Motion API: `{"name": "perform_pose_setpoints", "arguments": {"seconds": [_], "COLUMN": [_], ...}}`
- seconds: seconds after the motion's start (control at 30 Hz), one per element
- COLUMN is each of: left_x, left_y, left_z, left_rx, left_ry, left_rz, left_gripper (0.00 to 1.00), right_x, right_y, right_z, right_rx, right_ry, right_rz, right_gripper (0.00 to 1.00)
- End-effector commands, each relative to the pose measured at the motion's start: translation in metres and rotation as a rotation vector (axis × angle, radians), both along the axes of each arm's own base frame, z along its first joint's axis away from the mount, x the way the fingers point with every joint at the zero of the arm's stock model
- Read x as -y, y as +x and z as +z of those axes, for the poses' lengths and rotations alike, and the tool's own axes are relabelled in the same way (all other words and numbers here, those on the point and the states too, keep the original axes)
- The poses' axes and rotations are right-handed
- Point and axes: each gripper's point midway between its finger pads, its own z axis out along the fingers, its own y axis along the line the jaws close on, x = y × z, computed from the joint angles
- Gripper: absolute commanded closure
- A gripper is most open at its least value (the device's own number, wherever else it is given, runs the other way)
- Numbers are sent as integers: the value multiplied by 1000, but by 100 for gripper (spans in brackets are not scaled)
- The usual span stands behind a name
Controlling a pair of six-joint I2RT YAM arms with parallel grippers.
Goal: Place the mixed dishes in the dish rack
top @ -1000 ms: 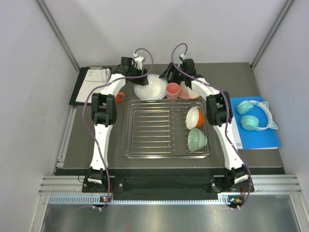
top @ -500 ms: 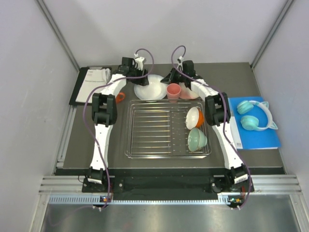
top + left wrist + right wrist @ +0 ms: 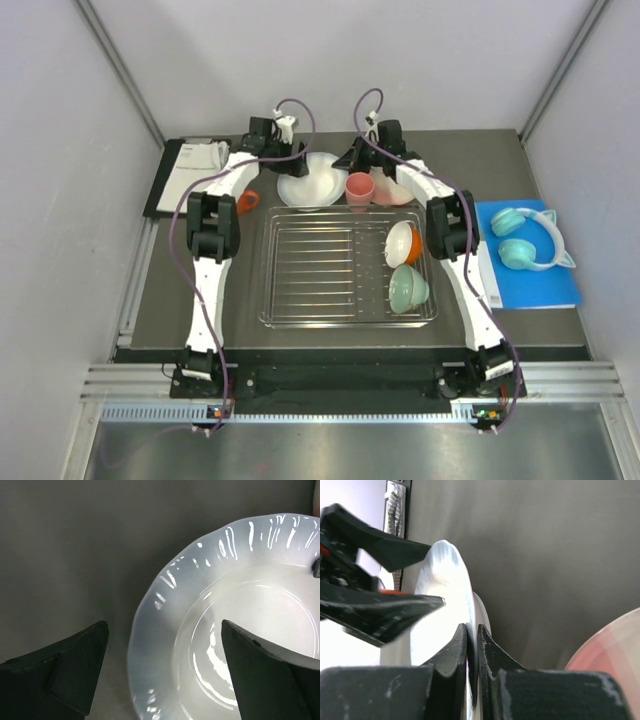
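My left gripper's open fingers sit astride the white plate's rim (image 3: 148,645). I should back that gripper clear before my right gripper lifts the plate by the opposite rim (image 3: 465,587).
A white plate (image 3: 310,182) with a fluted, faintly blue rim lies just behind the dish rack (image 3: 300,268). My left gripper (image 3: 288,162) stands open astride the plate's left rim (image 3: 150,645), one finger (image 3: 75,670) outside it and the other over the inside. My right gripper (image 3: 345,165) is shut on the plate's opposite rim (image 3: 445,565), pinched between the fingers (image 3: 455,650). A pink cup (image 3: 358,187) stands next to a beige plate (image 3: 397,192) beside it. In the rack's right end sit a white-and-orange dish (image 3: 403,243) and a mint-green bowl (image 3: 408,288).
Something orange (image 3: 248,202) peeks out under the left arm. A white booklet (image 3: 192,165) lies at the far left. Turquoise headphones (image 3: 530,240) rest on a blue mat (image 3: 545,285) at the right. The rack's left and middle bars hold nothing.
My right gripper has shut on the white plate's rim. My left gripper has opened wider around the other side of the plate.
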Motion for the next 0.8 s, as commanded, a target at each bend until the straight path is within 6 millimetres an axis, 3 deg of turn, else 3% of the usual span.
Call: {"name": "perform_pose_setpoints", "arguments": {"seconds": [0.0,0.1,0.17,0.2,0.27,0.3,0.37,0.4,0.43,0.5,0.53,0.6,0.63,0.7,0.77], "left_x": [-44,-87,-110,-131,-141,-155,-159,-164,-166,-168,-168,-167,-166,-168,-167], "left_y": [13,3,-5,-13,-29,-42,-59,-74,-83,-103,-110,-125,-131,-141,-150], "left_z": [127,187,208,228,247,264,265,282,267,279,263,267,254,254,239], "left_rx": [183,233,235,251,228,236,208,234,205,233,197,194,159,156,120], "left_ry": [-84,-172,-222,-244,-319,-335,-355,-349,-338,-320,-315,-316,-318,-315,-315], "left_rz": [117,182,222,250,242,260,239,245,248,250,255,252,255,265,269], "left_gripper": [1,1,1,1,1,1,1,1,1,1,1,1,1,1,1], "right_x": [22,25,25,25,24,24,24,24,22,21,19,15,10,6,-5], "right_y": [9,14,17,17,18,16,14,12,10,6,3,-2,-6,-8,-14], "right_z": [36,60,80,86,106,125,143,158,167,183,189,197,199,200,202], "right_rx": [124,175,214,226,262,293,328,352,366,384,392,407,408,410,415], "right_ry": [-127,-133,-121,-118,-111,-103,-97,-89,-82,-74,-71,-71,-71,-69,-64], "right_rz": [-64,-91,-102,-104,-108,-109,-113,-115,-111,-106,-100,-91,-81,-74,-59], "right_gripper": [100,100,100,100,100,100,100,100,100,100,100,100,100,100,100]}}
